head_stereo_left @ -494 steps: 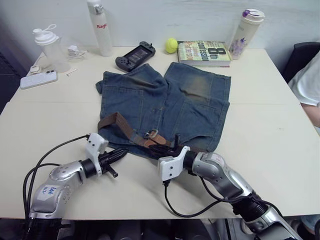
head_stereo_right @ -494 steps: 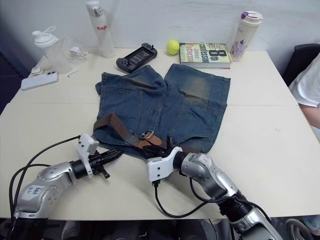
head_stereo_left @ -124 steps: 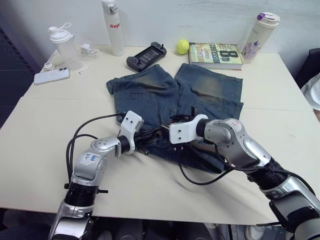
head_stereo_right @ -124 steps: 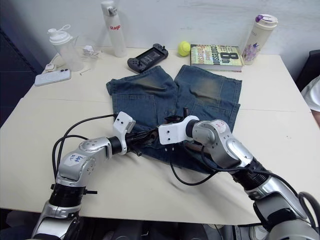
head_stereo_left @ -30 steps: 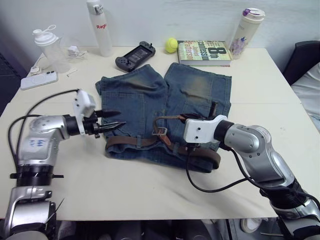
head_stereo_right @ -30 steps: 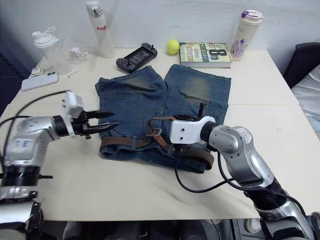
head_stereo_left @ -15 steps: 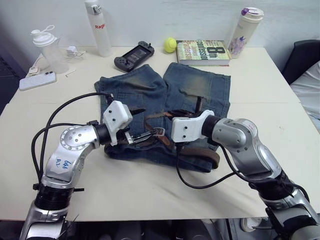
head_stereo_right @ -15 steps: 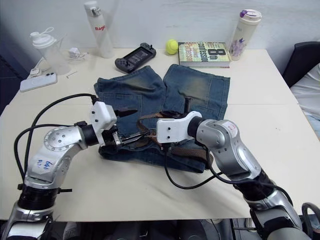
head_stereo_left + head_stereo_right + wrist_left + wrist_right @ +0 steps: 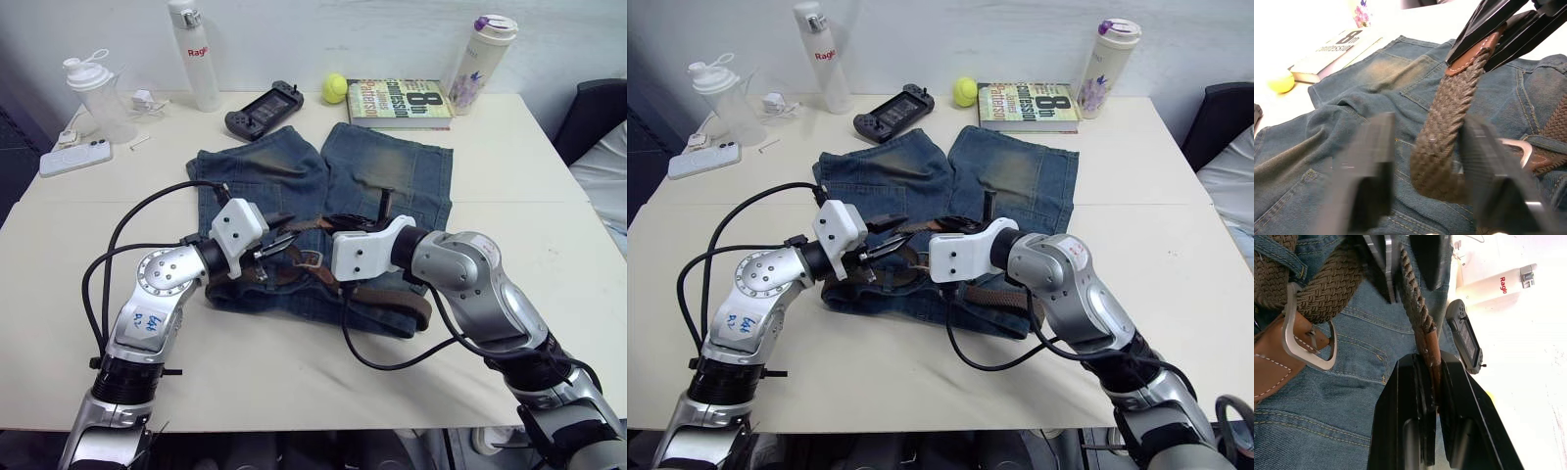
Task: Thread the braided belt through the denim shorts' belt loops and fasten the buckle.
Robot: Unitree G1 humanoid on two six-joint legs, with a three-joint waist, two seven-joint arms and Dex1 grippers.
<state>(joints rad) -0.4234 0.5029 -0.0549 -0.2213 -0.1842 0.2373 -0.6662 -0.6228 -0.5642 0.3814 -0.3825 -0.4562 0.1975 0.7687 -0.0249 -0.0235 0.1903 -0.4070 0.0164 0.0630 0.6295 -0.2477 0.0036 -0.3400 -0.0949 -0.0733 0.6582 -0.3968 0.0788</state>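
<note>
I expect the belt's leather tip (image 9: 1475,53) to stick out stiffly beyond my left gripper when I carry the belt, because the belt's braided part bends in a broad curve (image 9: 1431,182).
The denim shorts (image 9: 384,166) lie flat mid-table, waistband toward me. The braided belt (image 9: 394,299) runs along the waistband, passing under a belt loop (image 9: 1283,258). Its silver buckle (image 9: 312,258) rests near the waistband's middle. My right gripper (image 9: 341,221) is shut on the belt's brown leather tip (image 9: 1432,363), holding that end raised above the shorts. My left gripper (image 9: 278,235) is open and straddles the raised braided strand (image 9: 1444,127), one finger (image 9: 1369,181) on each side without pinching it.
Along the far edge stand a white bottle (image 9: 194,54), a game controller (image 9: 263,108), a tennis ball (image 9: 336,88), a book (image 9: 402,103) and a tumbler (image 9: 478,51). A shaker (image 9: 93,93) and a phone (image 9: 73,157) sit far left. White cloth (image 9: 600,166) shows at the right edge.
My left gripper has swung in from the shorts' left edge to the raised belt end, and now straddles it. The right gripper keeps its hold on the tip.
</note>
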